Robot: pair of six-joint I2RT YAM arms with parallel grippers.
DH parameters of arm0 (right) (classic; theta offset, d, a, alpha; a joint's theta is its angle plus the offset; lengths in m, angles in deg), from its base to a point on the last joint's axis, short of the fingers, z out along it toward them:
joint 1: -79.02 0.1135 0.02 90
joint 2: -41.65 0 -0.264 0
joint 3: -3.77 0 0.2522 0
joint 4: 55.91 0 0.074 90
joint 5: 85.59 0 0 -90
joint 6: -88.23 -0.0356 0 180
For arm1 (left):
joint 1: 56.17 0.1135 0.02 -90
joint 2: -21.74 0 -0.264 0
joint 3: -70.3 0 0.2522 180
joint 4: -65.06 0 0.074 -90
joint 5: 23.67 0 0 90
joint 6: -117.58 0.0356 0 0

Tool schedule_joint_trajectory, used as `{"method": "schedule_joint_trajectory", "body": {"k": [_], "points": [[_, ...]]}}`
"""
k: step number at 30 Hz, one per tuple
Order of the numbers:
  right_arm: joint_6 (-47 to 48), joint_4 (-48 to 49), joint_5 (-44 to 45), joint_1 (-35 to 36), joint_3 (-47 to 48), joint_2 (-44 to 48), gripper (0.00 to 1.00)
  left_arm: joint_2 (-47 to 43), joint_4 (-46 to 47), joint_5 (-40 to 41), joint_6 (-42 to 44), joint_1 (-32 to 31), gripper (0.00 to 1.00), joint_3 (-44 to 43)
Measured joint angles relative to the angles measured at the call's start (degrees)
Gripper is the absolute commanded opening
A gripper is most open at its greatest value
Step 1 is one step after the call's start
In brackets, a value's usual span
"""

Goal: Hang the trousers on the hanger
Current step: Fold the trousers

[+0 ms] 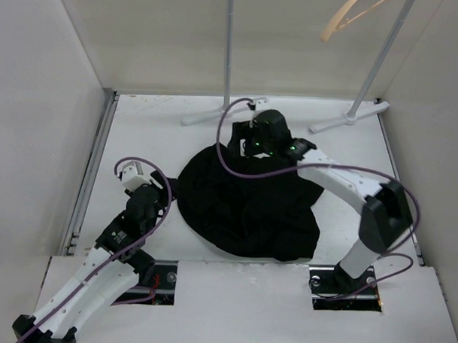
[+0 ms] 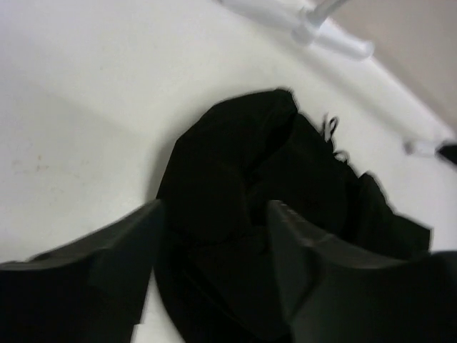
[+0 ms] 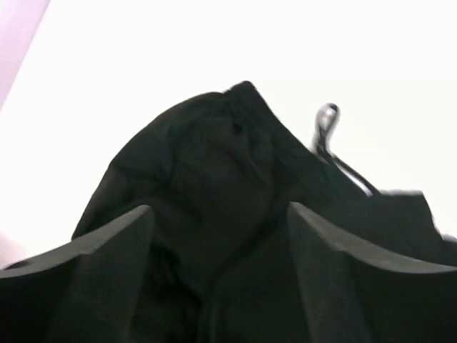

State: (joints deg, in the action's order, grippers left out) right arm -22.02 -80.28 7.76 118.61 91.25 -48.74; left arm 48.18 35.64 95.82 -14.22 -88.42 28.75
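Note:
I expect the trousers (image 1: 250, 210) to open out from the waistband into long legs when I pull, because a drawstring loop (image 3: 326, 128) sticks out beside my right gripper.
The black trousers (image 1: 243, 206) lie in a crumpled heap in the middle of the white table. The pale wood hanger (image 1: 346, 17) hangs high at the back right, far from both grippers. My left gripper (image 1: 168, 192) is open at the heap's left edge; in the left wrist view its jaws (image 2: 214, 214) stand apart with the trousers (image 2: 250, 171) between and beyond them. My right gripper (image 1: 243, 142) is open over the heap's far edge; in the right wrist view its jaws (image 3: 218, 214) straddle the trousers (image 3: 207, 164). A looped drawstring sticks out past the edge of the fabric.
Two white rack poles (image 1: 228, 51) (image 1: 379, 64) rise at the back, with their feet (image 1: 212, 112) (image 1: 350, 115) on the table behind the heap. White walls close in the left, right and back. Two cut-outs (image 1: 154, 278) (image 1: 345, 285) hold the arm bases.

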Motion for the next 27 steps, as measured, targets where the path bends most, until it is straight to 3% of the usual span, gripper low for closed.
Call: {"method": "schedule_joint_trajectory", "body": {"k": [4,9,12,15,16,18,22,27], "points": [[3.13,-1.31,-1.81,-0.04,11.47,-14.84,0.9,0.0,-2.51,-3.91,-3.17,0.2,0.78,5.6],[5.11,-7.06,-3.06,-0.48,22.47,-29.16,0.89,-0.61,-5.11,-9.73,-5.27,0.52,0.86,9.64],[5.46,-12.13,-3.78,-0.63,29.33,-35.91,0.69,-2.51,-5.4,-13.62,-6.36,0.57,0.87,10.78],[5.57,-16.61,-4.04,-0.79,34.47,-40.35,0.26,-5.9,-5.35,-17.42,-7.65,0.5,0.87,12.22],[5.57,-17.7,-4.09,-0.81,35.3,-41.0,0.17,-7.15,-5.4,-18.4,-8.15,0.48,0.87,12.83],[4.87,-18.91,-3.8,-0.85,35.74,-41.13,0.09,-9.11,-5.53,-19.96,-8.87,0.48,0.88,13.81],[3.56,-16.61,0.13,-0.83,31.23,-35.56,0.07,-10.16,-5.49,-21.44,-9.73,0.5,0.9,14.27],[2.12,-8.98,6.86,-1.18,13.81,-11.32,0.07,-8.44,-3.54,-22.05,-9.77,0.5,0.92,14.25]]}}
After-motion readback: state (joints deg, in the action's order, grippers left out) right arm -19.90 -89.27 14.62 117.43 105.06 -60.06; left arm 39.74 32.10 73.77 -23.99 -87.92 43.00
